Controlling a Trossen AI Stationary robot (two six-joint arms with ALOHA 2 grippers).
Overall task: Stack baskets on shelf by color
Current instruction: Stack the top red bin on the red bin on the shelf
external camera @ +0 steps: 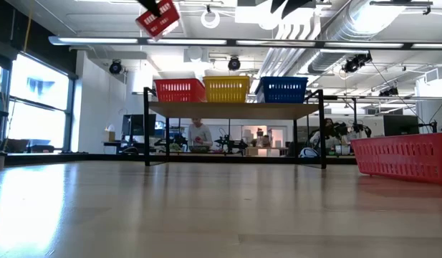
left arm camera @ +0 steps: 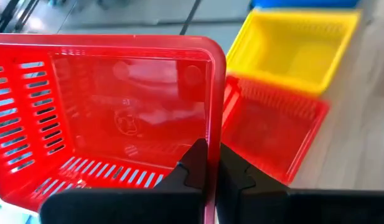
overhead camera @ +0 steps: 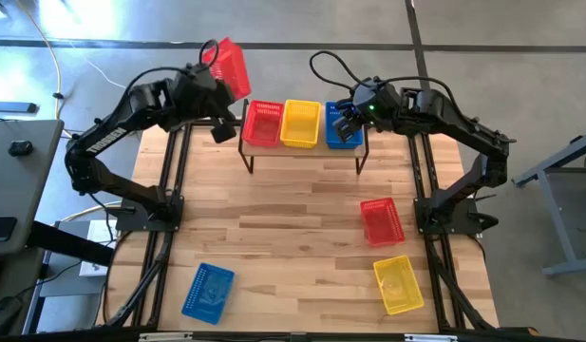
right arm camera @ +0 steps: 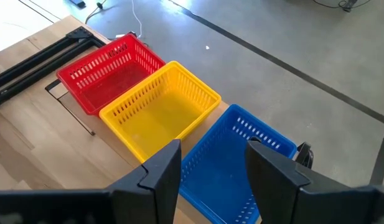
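Observation:
The held red basket point(overhead camera: 230, 68) is hanging at a tilt past the end of the shelf. My left gripper should bring it back, make it level and lower it into the shelf's red basket point(overhead camera: 264, 123).
My left gripper point(left arm camera: 215, 173) is shut on a red basket point(overhead camera: 231, 66) and holds it high beyond the shelf's left end; the low view shows this basket point(external camera: 157, 18) well above the shelf point(external camera: 235, 109). A red basket point(overhead camera: 264, 123), a yellow basket point(overhead camera: 300, 123) and a blue basket point(overhead camera: 342, 133) stand side by side on the shelf board. My right gripper point(right arm camera: 210, 165) hovers open over the blue basket point(right arm camera: 229, 174), one finger on each side of its near wall, touching nothing. A second red basket point(overhead camera: 381, 221), a second yellow basket point(overhead camera: 399, 283) and a second blue basket point(overhead camera: 209, 291) rest on the tabletop. My left gripper pinches one wall of the red basket at its rim point(left arm camera: 215, 124), with one finger point(left arm camera: 195, 163) inside the basket and the other point(left arm camera: 236, 173) outside. The basket is lifted clear of table and shelf and sits tilted in the hold.
The shelf stands on thin black legs point(external camera: 146, 136) at the table's far edge. The loose red basket point(external camera: 403, 156) and the yellow one lie near the right arm's base, the blue one at the near left. Bare wood point(overhead camera: 293, 228) lies between them. People sit in the room behind.

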